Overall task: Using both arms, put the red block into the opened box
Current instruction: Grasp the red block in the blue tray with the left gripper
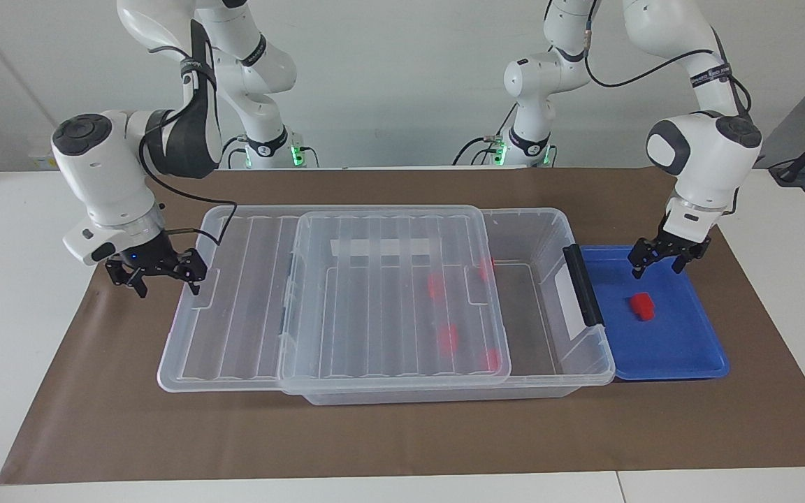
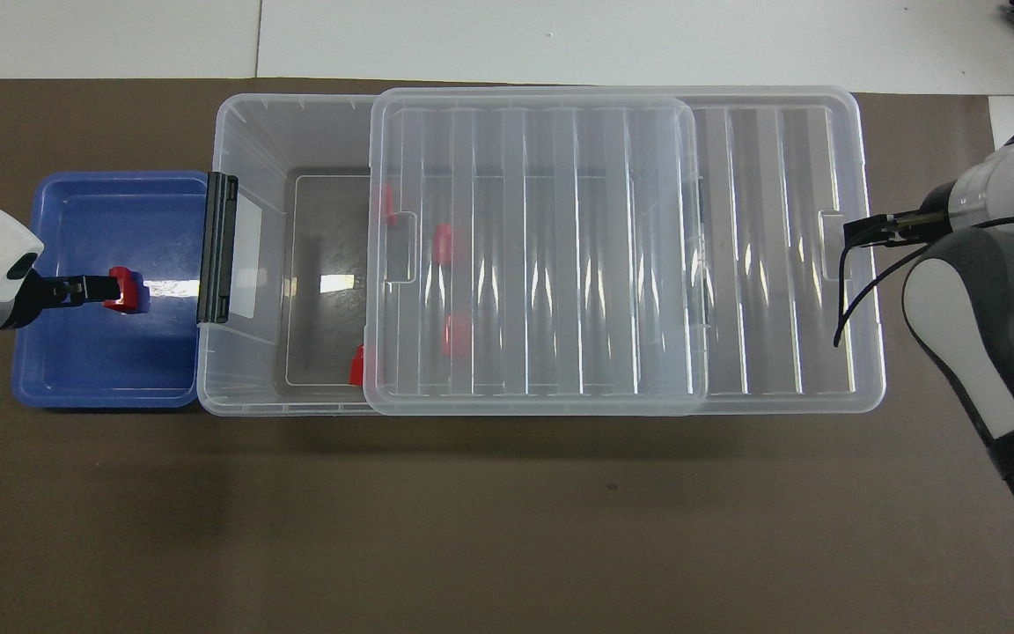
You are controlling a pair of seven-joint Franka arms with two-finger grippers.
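The edges of the ribbed lid rest flat along the box's rim, so I expect the lid to slide level across the box's opening when I push the lid's end tab.
A red block lies in the blue tray beside the box's latch end. My left gripper hangs open just above that block, apart from it. The clear box is uncovered at the latch end. Its ribbed lid sits shifted toward the right arm's end and overhangs it. My right gripper is open at the lid's end tab, one finger against it. Several red blocks show through the lid.
The black latch stands on the box's end wall next to the tray. Brown paper covers the table around the box, with white table at both ends.
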